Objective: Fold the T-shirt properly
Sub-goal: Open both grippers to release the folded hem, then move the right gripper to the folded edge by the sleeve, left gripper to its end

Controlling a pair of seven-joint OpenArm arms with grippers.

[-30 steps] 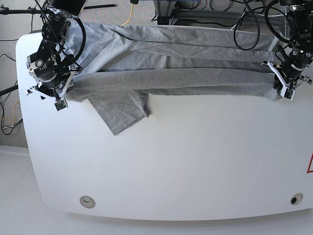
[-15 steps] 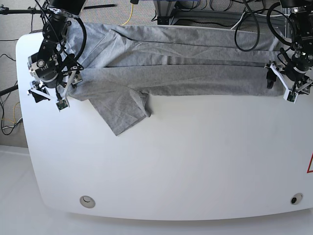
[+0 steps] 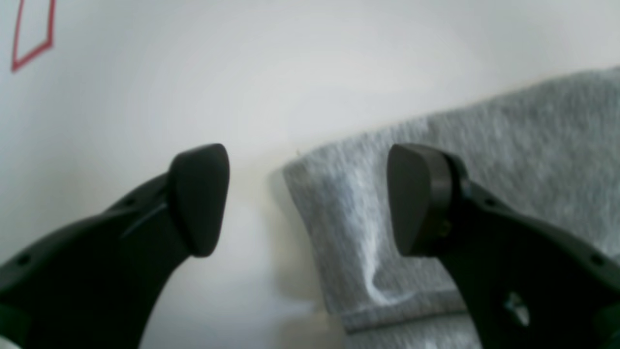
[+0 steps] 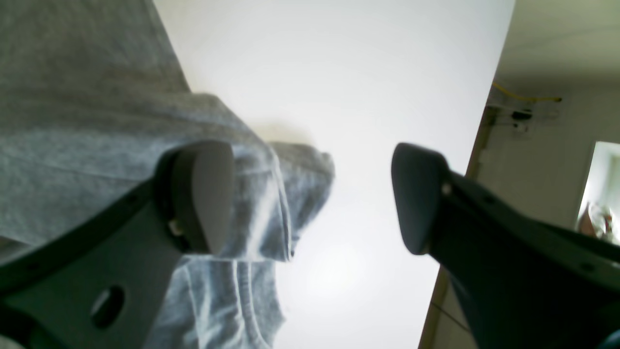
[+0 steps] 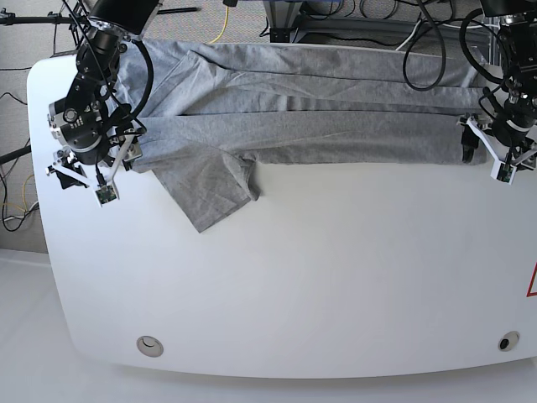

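Observation:
One finger of my left gripper is past the T-shirt's hemmed corner (image 3: 297,173). Next, my left gripper moves inward along the T-shirt's front edge (image 5: 449,159) before it closes.
The heather-grey T-shirt (image 5: 319,126) lies along the far side of the white table (image 5: 294,285), folded lengthwise into a long band, plain side up. One sleeve (image 5: 205,193) sticks out toward the front at the left. My right gripper (image 5: 84,178) hangs open at the band's left end; in its wrist view a bunched corner of the T-shirt (image 4: 281,194) lies loose below the spread fingers (image 4: 203,194). My left gripper (image 5: 487,161) stands open at the right end, over the hemmed corner of the T-shirt (image 3: 348,232), touching nothing.
A red marking (image 5: 532,281) sits at the table's right edge and shows again in the left wrist view (image 3: 31,34). Two round holes (image 5: 149,344) (image 5: 506,342) lie near the front edge. Cables (image 5: 222,21) and stands crowd the floor behind the table.
Both grippers went from shut on the shirt's front edge to open and let it go. The folded edge has settled flat, and both grippers drifted slightly to the right and toward the front.

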